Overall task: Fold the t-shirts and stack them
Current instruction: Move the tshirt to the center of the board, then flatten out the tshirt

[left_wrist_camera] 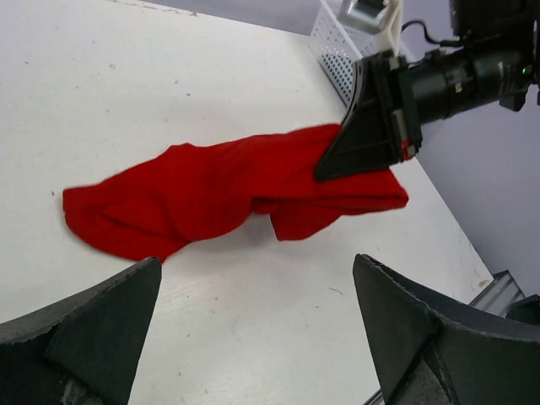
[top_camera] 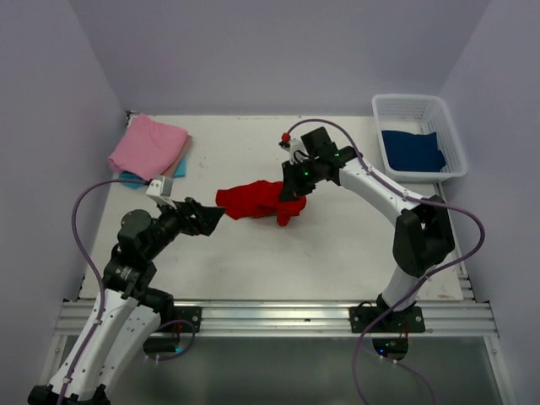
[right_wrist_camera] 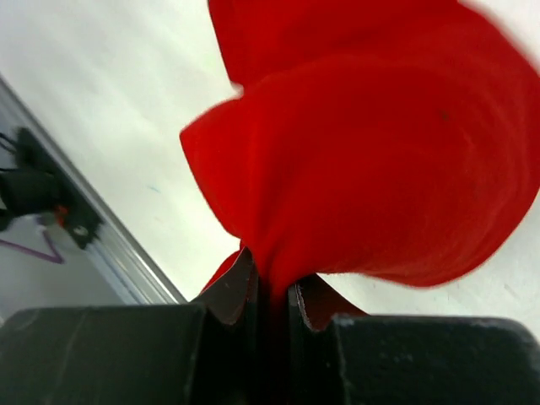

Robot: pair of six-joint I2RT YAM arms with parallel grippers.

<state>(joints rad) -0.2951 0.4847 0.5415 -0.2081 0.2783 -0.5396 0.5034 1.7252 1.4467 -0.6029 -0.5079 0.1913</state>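
My open left gripper should keep going down to the clear loose end point(top_camera: 229, 200) and close there while my right gripper holds the red t-shirt's lifted end point(top_camera: 290, 208).
A bright red t-shirt point(top_camera: 253, 201) lies crumpled in the middle of the table, its right end lifted. My right gripper point(top_camera: 293, 187) is shut on that end; in the right wrist view the red cloth point(right_wrist_camera: 380, 143) is pinched between the jaws of the right gripper point(right_wrist_camera: 272, 283). My left gripper point(top_camera: 216, 217) stands open just left of the shirt, close to the red t-shirt's point(left_wrist_camera: 211, 190) near edge, with only bare table between the fingers of the left gripper point(left_wrist_camera: 257, 266). At the back left lies a folded pink t-shirt point(top_camera: 148, 145) on turquoise point(top_camera: 128, 178) and beige point(top_camera: 180, 163) ones.
A white mesh basket point(top_camera: 419, 100) stands at the back right with a dark blue t-shirt point(top_camera: 412, 150) inside. The basket's corner point(left_wrist_camera: 333, 51) shows behind the right arm in the left wrist view. A metal rail point(top_camera: 278, 314) runs along the table's near edge.
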